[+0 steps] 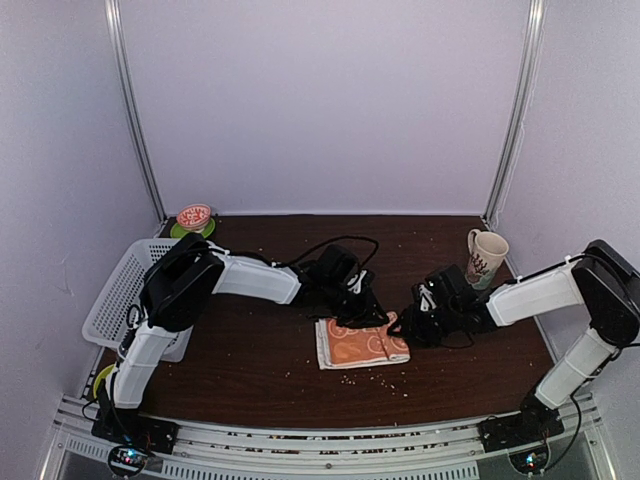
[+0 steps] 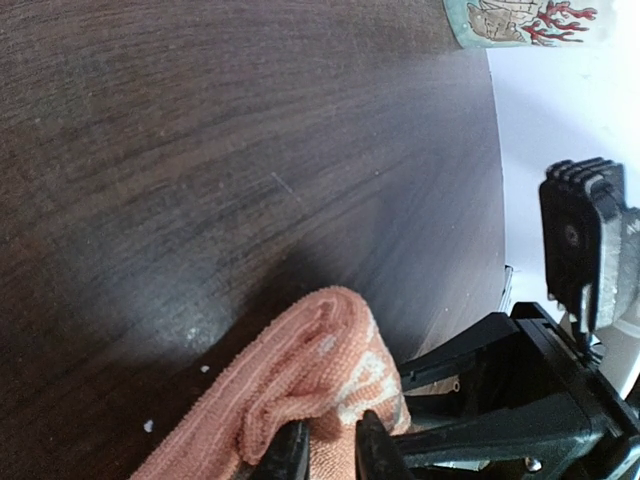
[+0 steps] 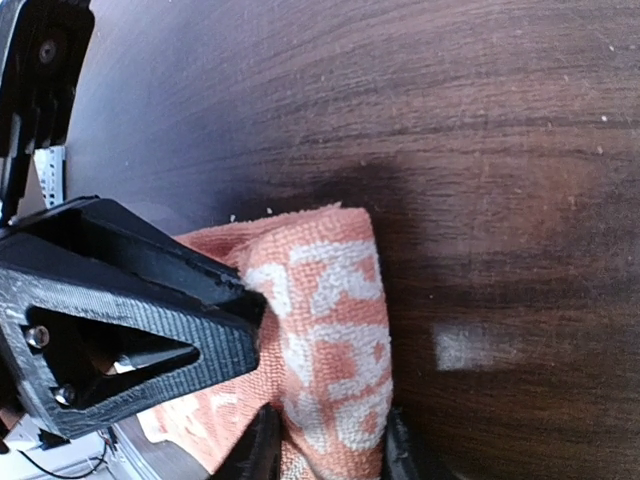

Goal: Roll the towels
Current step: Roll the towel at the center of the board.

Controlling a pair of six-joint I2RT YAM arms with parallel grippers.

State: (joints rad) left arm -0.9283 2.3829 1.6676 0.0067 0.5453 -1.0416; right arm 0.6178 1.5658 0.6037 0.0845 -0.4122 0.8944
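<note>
Next, my left gripper backs away toward the towel's pale edge (image 1: 322, 346), as it blocks the fold's way (image 1: 395, 346) over the towel, before my right gripper rolls the fold.
One towel (image 1: 360, 345), orange with a cream pattern and a pale edge, lies in the middle of the dark table. Its right edge is folded over into a thick fold. My left gripper (image 1: 366, 318) is shut on the left end of that fold. In the left wrist view the fingers (image 2: 290, 455) pinch the towel (image 2: 300, 370). My right gripper (image 1: 410, 326) is shut on the right end. In the right wrist view the towel's folded edge (image 3: 335, 330) sits between its fingers (image 3: 262, 448). The two grippers face each other closely. The other towel is out of view.
A white basket (image 1: 120, 295) stands at the left edge. A patterned mug (image 1: 487, 257) stands at the back right and also shows in the left wrist view (image 2: 520, 20). A small pink and green bowl (image 1: 194, 217) sits at the back left. Crumbs lie on the table.
</note>
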